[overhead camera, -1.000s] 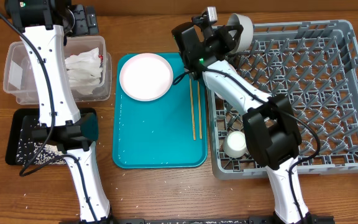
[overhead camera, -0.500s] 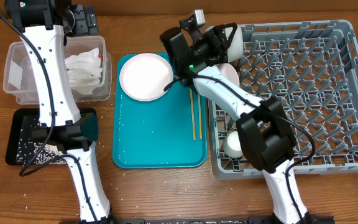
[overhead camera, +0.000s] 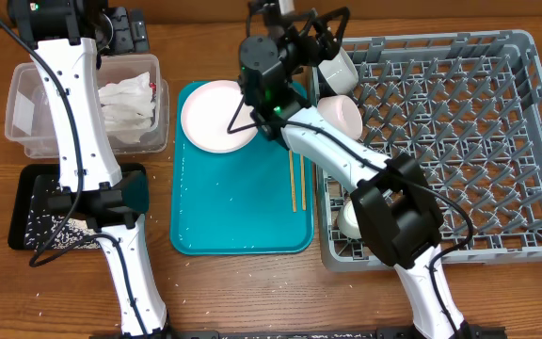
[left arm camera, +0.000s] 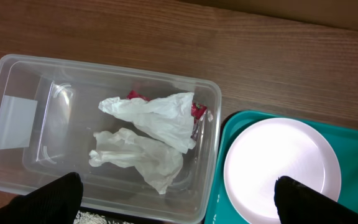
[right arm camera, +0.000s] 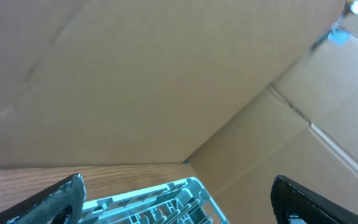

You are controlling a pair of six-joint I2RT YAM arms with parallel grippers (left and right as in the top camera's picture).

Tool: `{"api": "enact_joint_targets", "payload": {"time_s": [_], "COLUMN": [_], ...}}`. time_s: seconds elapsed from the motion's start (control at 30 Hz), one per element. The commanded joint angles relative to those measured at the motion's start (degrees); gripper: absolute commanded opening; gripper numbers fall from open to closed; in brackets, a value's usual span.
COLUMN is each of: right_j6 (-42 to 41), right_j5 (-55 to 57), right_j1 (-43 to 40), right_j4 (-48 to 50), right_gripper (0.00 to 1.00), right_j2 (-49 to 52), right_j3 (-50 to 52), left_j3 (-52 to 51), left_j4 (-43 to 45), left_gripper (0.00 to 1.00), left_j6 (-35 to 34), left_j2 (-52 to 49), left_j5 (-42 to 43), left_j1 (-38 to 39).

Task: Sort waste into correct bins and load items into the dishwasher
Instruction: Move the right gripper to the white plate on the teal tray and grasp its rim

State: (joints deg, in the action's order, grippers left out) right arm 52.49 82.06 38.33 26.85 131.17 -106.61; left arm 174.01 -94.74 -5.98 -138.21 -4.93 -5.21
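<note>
My open right gripper keeps going down to the plate's rack-side edge [overhead camera: 254, 132] and closes there, because the white plate's rim [overhead camera: 243, 144] is clear of the chopsticks.
My right gripper [overhead camera: 316, 26] is open and raised over the back left corner of the grey dishwasher rack [overhead camera: 497, 141], holding nothing. Just below it a white cup [overhead camera: 337, 66] lies tilted in that corner, free of the fingers. A white bowl [overhead camera: 341, 115] sits in the rack in front of it, and a small cup [overhead camera: 352, 218] shows near the front left. The right wrist view shows mostly the cardboard wall, with the rack's corner [right arm camera: 157, 200] low between spread fingers. My left gripper [left arm camera: 179, 202] hangs open above the clear tub [left arm camera: 17, 155] holding crumpled napkins [left arm camera: 157, 121]. A white plate [overhead camera: 218, 115] and chopsticks [overhead camera: 295, 179] lie on the teal tray.
The teal tray [overhead camera: 238, 221] lies between the tub and the rack, with scattered rice grains on it. A black tray [overhead camera: 26, 226] with rice sits at the front left, partly under my left arm. A cardboard wall [right arm camera: 135, 74] stands behind the table.
My right gripper opened and let go of the white cup at the rack's back left corner, swinging left and tilting up. The left arm has not moved.
</note>
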Motion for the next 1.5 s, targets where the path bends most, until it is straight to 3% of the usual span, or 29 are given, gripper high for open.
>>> {"api": "enact_joint_targets", "payload": {"time_s": [0.0, 0.23, 0.43, 0.67, 0.83, 0.93, 1.07, 1.27, 1.47], "right_j6": [-4.9, -27.1, -42.8, -68.7, -82.4, -87.1, -94.9, -99.4, -101.4], "right_j5": [-4.0, -21.0, -26.4, -63.6, -77.9, -79.8, -78.9, -78.3, -78.4], "right_j1": [1.1, 2.9, 5.2, 5.8, 3.8, 3.3, 2.8, 2.2, 1.9], "right_j4": [-6.5, -33.2, -43.4, -59.7, -67.2, -71.1, -72.2, -71.3, -70.9], "right_gripper": [0.98, 1.00, 0.96, 0.94, 0.91, 0.87, 0.65, 0.46, 0.42], "right_j2": [-1.9, -1.9, -4.5, -9.0, -9.0, -9.0, -8.3, -4.7, 0.3], "right_j3": [-0.4, -0.4, -0.4, -0.4, -0.4, -0.4, -0.4, -0.4, -0.4], "left_j3": [1.2, 1.2, 1.2, 1.2, 1.2, 1.2, 1.2, 1.2, 1.2], "left_j4": [0.0, 0.0, 0.0, 0.0, 0.0, 0.0, 0.0, 0.0, 0.0], "left_gripper": [1.00, 1.00, 1.00, 1.00, 1.00, 1.00, 1.00, 1.00, 1.00], "left_j6": [0.0, 0.0, 0.0, 0.0, 0.0, 0.0, 0.0, 0.0, 0.0], "left_j2": [1.4, 1.4, 1.4, 1.4, 1.4, 1.4, 1.4, 1.4, 1.4], "left_j5": [0.5, 0.5, 0.5, 0.5, 0.5, 0.5, 0.5, 0.5, 0.5], "left_j1": [0.5, 0.5, 0.5, 0.5, 0.5, 0.5, 0.5, 0.5, 0.5]}}
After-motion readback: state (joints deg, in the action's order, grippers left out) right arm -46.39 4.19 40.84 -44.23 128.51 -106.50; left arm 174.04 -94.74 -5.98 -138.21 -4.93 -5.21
